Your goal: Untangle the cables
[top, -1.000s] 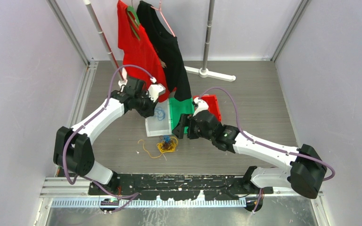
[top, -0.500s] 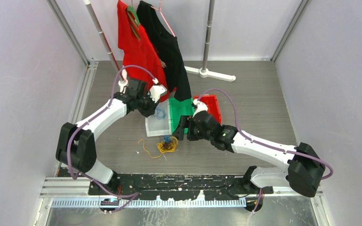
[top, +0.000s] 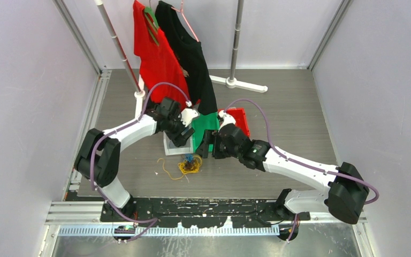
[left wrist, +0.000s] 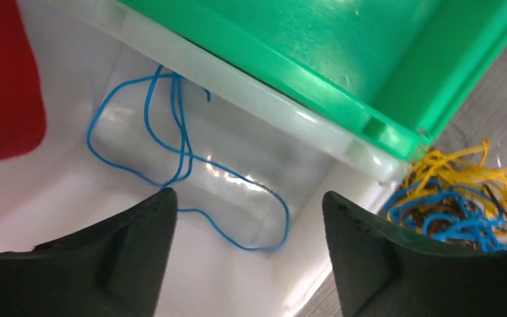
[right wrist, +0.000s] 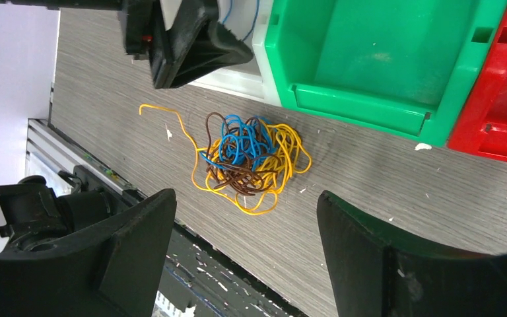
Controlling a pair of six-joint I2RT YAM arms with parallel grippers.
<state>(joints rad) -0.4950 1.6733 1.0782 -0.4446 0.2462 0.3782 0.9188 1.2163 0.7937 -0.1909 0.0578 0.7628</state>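
Observation:
I see the brown loops (right wrist: 243, 178) winding through the yellow and blue cables. The whole heap (top: 190, 164) will be dragged along when I pull the brown cable.
The cables (top: 189, 165) lie in a tangled bunch of yellow, blue and brown strands on the table, just in front of the bins; they also show in the right wrist view (right wrist: 251, 162) and the left wrist view (left wrist: 459, 205). One loose blue cable (left wrist: 178, 145) lies inside the clear bin (left wrist: 270, 99). My left gripper (left wrist: 247, 198) hangs open over that bin (top: 170, 150), with nothing between its fingers. My right gripper (right wrist: 244, 197) is open above and to the right of the bunch, apart from it.
A green bin (top: 206, 122) and a red bin (top: 241, 120) stand to the right of the clear one. A red shirt (top: 155, 59) and a black shirt (top: 190, 48) hang on a rack behind. One yellow strand (top: 166, 168) trails left from the bunch.
My left arm has swung right and nearer over the clear bin, and its jaws have opened. The right arm has hardly moved.

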